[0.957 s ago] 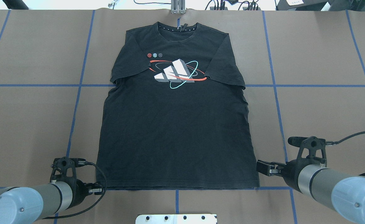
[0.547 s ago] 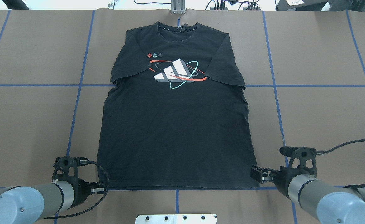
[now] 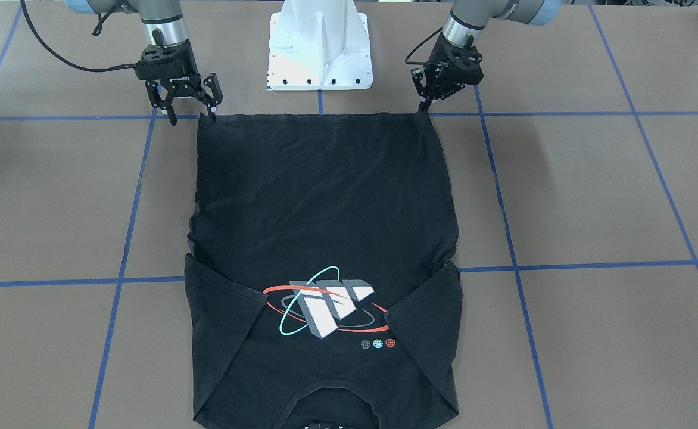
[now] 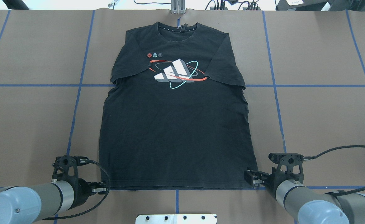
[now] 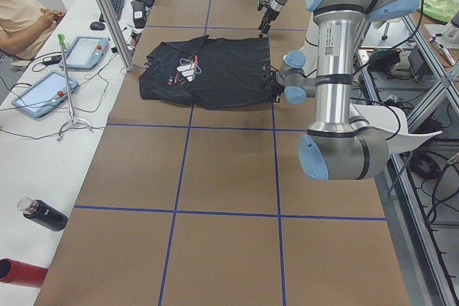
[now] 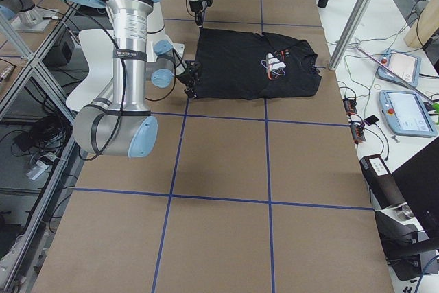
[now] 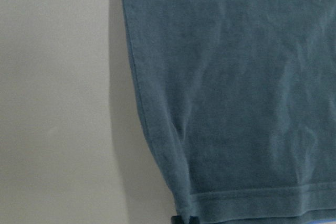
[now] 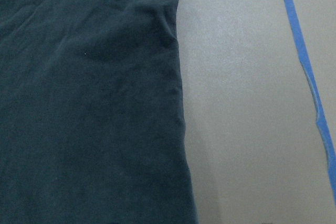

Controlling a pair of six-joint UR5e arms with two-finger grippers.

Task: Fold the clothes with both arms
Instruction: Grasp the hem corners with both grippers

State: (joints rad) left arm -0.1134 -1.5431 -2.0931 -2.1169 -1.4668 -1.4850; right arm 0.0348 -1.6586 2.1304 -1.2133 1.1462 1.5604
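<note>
My grippers will make the hem's middle (image 3: 316,117) sag toward the graphic when they lift the corners, because they are only at the limp hem's corners (image 3: 205,118).
The black T-shirt (image 4: 176,130) lies flat, graphic (image 4: 176,74) up, collar far from me, sleeves folded in; it also shows in the front view (image 3: 325,196). My left gripper (image 4: 103,188) is low at the hem's near-left corner, and the front view (image 3: 423,109) shows its fingers together on that corner. The left wrist view shows the hem corner (image 7: 236,103) with a dark fingertip (image 7: 184,219) at it. My right gripper (image 4: 251,179) is open at the hem's near-right corner, and the front view (image 3: 192,115) shows its fingers either side of that corner. The right wrist view shows the shirt's side edge (image 8: 89,103).
The white pedestal base (image 3: 319,53) stands just behind the hem, between the arms. Blue tape lines (image 4: 276,85) cross the brown table cover. A bench with tablets (image 5: 43,94) and a seated person (image 5: 21,12) runs along the far side.
My right gripper has moved left and nearer, down to the hem's right corner. My left gripper has edged right, and the hem's left corner has shifted slightly inward.
</note>
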